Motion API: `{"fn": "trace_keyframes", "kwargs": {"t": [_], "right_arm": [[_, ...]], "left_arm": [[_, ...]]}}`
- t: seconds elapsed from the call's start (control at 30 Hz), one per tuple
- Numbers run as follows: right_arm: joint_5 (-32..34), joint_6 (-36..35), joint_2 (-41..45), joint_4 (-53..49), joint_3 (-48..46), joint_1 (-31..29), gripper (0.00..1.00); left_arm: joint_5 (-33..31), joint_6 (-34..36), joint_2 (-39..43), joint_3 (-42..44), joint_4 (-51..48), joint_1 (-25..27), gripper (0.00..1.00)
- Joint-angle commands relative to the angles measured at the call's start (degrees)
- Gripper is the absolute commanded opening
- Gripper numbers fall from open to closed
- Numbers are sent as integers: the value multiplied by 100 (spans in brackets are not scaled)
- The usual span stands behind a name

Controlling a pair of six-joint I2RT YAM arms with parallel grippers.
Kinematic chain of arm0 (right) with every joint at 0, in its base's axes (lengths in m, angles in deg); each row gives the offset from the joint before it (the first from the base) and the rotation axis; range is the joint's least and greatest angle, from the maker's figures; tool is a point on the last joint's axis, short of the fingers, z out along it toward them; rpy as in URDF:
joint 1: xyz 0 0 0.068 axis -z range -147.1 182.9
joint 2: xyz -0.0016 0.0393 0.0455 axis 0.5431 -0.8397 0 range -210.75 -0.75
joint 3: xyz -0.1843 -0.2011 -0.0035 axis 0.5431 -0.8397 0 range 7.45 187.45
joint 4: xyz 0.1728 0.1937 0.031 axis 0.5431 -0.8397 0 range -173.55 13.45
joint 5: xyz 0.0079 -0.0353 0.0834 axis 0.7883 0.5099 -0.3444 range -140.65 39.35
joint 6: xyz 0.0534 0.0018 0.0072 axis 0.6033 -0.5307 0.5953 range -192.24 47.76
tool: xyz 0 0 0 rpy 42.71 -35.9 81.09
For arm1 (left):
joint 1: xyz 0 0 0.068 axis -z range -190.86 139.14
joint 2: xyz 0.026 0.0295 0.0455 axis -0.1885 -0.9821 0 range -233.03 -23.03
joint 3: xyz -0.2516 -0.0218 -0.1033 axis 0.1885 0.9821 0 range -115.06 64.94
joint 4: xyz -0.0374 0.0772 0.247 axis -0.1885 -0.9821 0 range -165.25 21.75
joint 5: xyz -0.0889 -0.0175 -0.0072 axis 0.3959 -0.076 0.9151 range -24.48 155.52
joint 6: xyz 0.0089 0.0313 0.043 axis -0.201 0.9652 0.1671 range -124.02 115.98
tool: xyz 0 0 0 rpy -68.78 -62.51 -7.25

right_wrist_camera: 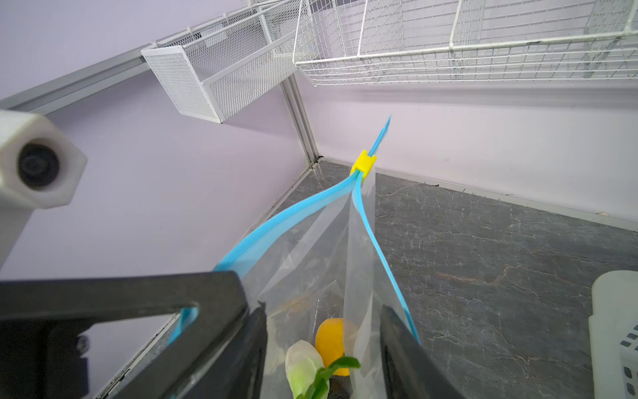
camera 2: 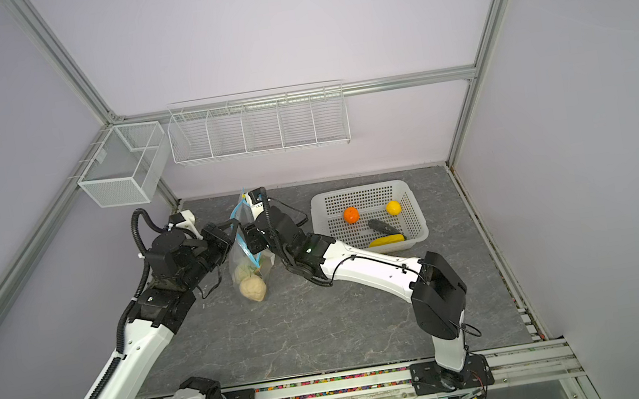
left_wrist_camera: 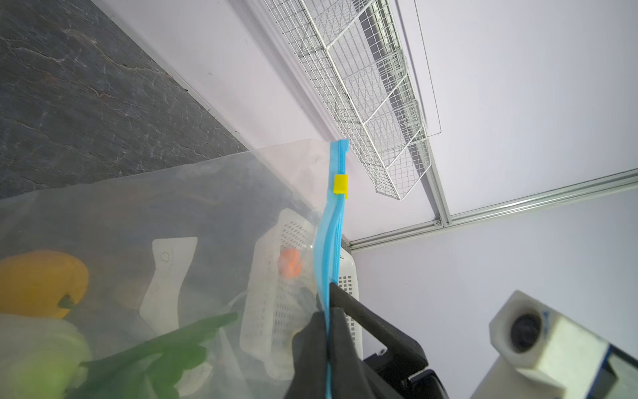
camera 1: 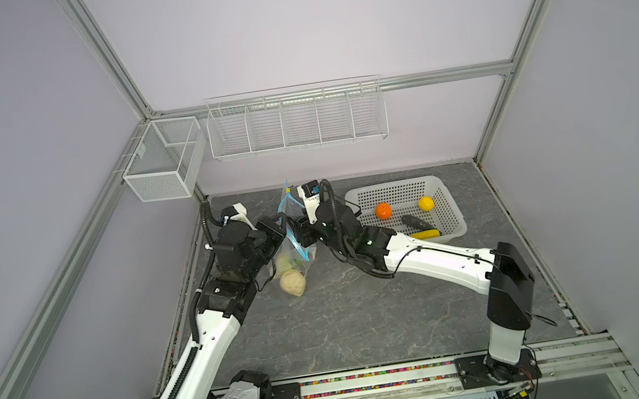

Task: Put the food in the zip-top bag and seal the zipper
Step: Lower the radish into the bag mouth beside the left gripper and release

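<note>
My right gripper is in the bag's opening, which is narrow around it, so it should first move back out, pinch the bag's free blue edge and pull the opening wide.
The clear zip-top bag hangs upright between both arms, mouth open. My left gripper is shut on the blue zipper strip; the yellow slider sits at the far end. At the mouth my right gripper is open, one finger by each lip, gripping nothing. Inside the bag lie a beige ball, a yellow-orange piece, a white-green piece and a green leaf. An orange, lemon, dark piece and yellow oblong piece remain in the basket.
The white perforated basket stands at the back right, close to the right arm. A white wire rack hangs on the back wall and a mesh box on the left frame.
</note>
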Motion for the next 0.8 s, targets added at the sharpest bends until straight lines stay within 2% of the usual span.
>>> {"fn": "trace_keyframes", "kwargs": {"t": [0.0,0.07,0.2,0.3,0.37,0.53,0.67,0.77], "right_arm": [[-44,-133,53,-134,211,-37,54],[221,-15,-5,-595,505,-33,54],[632,535,-18,-2286,1338,20,54],[1303,1184,-93,-3646,1879,154,53],[1080,1519,-260,-4335,2270,346,52],[46,1968,-600,-5244,2958,582,56],[-780,2022,-564,-5219,2926,655,56],[-1113,2034,-473,-5028,2771,649,55]], "left_arm": [[-47,-25,88,-1,94,-12,0],[-24,-36,91,29,130,-19,0],[107,-34,14,4,163,-19,0],[122,121,-16,-92,109,20,0],[126,149,-18,-124,156,25,0],[253,155,-185,-246,120,25,0],[246,135,-244,-186,145,25,0],[234,119,-259,-165,162,25,0]]}}
